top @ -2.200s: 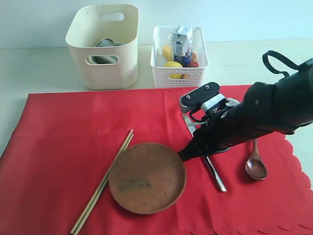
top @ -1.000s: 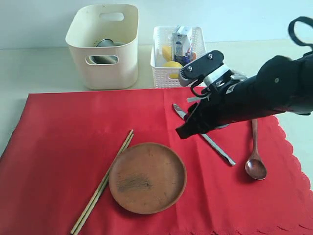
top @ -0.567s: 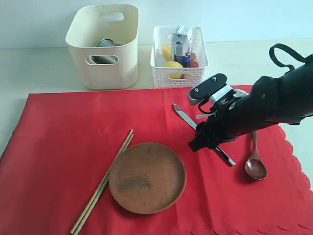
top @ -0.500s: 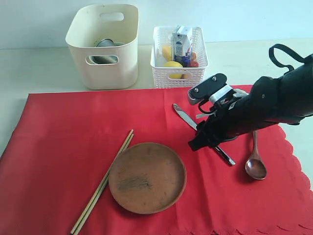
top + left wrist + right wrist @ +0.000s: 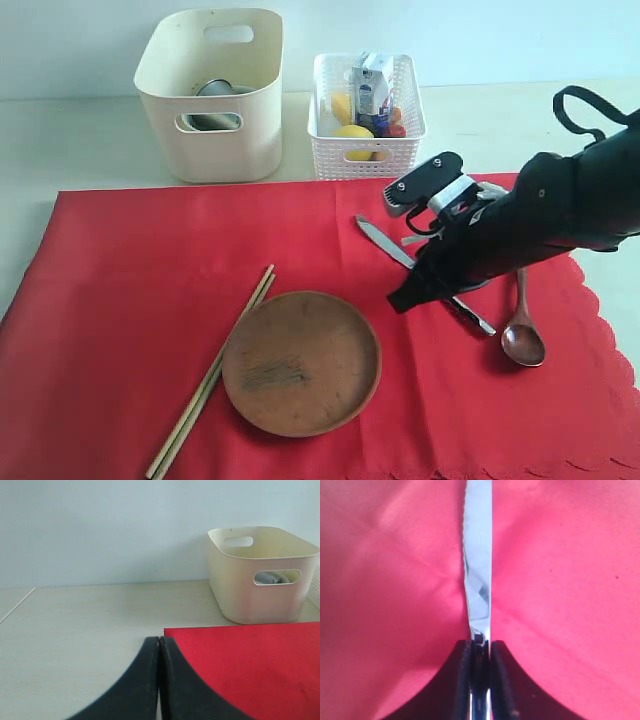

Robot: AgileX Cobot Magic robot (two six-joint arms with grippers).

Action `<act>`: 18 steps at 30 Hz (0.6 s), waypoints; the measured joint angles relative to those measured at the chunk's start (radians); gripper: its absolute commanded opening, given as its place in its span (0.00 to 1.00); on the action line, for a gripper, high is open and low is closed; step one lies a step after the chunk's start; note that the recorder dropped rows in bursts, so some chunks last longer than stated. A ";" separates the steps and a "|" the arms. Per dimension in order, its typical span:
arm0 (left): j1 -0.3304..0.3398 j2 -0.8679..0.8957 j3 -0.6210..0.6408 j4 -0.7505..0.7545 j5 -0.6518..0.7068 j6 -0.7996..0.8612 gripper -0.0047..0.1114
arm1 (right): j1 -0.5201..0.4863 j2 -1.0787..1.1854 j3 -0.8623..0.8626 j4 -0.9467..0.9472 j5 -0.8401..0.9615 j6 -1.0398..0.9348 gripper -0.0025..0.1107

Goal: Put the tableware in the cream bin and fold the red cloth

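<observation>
The fingers of my right gripper are holding the knife's handle (image 5: 473, 316) just behind its blade, so I go on carrying the knife until it hangs above the cream bin's opening (image 5: 207, 68).
The metal knife (image 5: 385, 241) lies slanted on the red cloth (image 5: 130, 290), right of centre. My right gripper (image 5: 403, 295) is down on it and shut on the knife; the blade (image 5: 477, 570) sticks out past my right gripper (image 5: 480, 647). The brown wooden plate (image 5: 300, 362) and the chopsticks (image 5: 215, 370) rest to its left, the dark wooden spoon (image 5: 523, 335) to its right. The steel cup (image 5: 215, 90) is inside the cream bin (image 5: 225, 150). The pale bowl is hidden. My left gripper (image 5: 159, 640) is shut and empty, near the cloth's corner (image 5: 250, 655).
A white lattice basket (image 5: 365, 135) with a milk carton (image 5: 370, 85) and yellow fruit stands right of the cream bin (image 5: 260, 597), behind the cloth. Pale tabletop (image 5: 90, 620) surrounds the cloth. The cloth's scalloped edge (image 5: 600, 330) runs along the right.
The right arm rose from beside the plate, then came down over the knife. The knife has turned to a flatter slant and shifted slightly right in the last half second.
</observation>
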 measured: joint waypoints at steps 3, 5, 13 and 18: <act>0.000 0.000 0.000 0.000 0.000 0.000 0.05 | 0.000 -0.059 0.000 0.000 0.026 -0.002 0.02; 0.000 0.000 0.000 0.000 0.000 0.000 0.05 | 0.000 -0.101 0.000 0.000 0.025 -0.002 0.02; 0.000 0.000 0.000 0.000 0.000 0.000 0.05 | 0.000 -0.293 0.000 0.034 -0.003 0.000 0.02; 0.000 0.000 0.000 0.000 0.000 0.000 0.05 | 0.000 -0.257 -0.110 0.058 -0.029 0.002 0.02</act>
